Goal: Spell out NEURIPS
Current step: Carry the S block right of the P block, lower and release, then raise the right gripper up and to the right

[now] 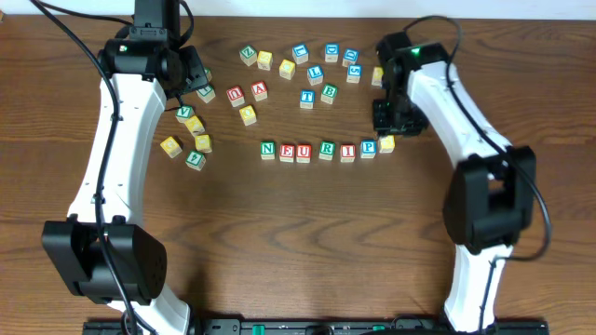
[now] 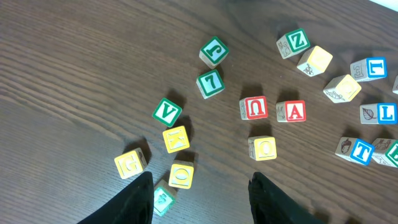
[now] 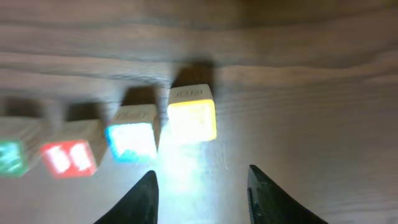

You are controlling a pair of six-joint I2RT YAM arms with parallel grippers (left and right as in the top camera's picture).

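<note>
The yellow cube (image 1: 386,144) is a little behind the blue P's line, so I should shut my right gripper's fingers and push the cube's back side (image 3: 190,93) into line.
The row on the table reads green N (image 1: 268,149), red E (image 1: 286,152), red U (image 1: 304,152), green R (image 1: 326,150), red I (image 1: 347,152), blue P (image 1: 368,148). A yellow S (image 1: 386,143) ends it on the right, close beside the P. My right gripper (image 1: 390,121) hovers just behind that end. In the right wrist view it (image 3: 202,173) is open and empty, with the yellow cube (image 3: 192,118) ahead of its fingertips, beside the blue cube (image 3: 132,140). My left gripper (image 2: 202,177) is open and empty over the left cluster (image 1: 197,82).
Loose cubes lie at the back: a second red U (image 2: 255,107), a red A (image 2: 292,111), a green V (image 2: 166,112), yellow cubes (image 2: 176,138), and blue T (image 1: 307,97) and L (image 1: 315,73). A teal cube (image 2: 163,198) sits beside my left finger.
</note>
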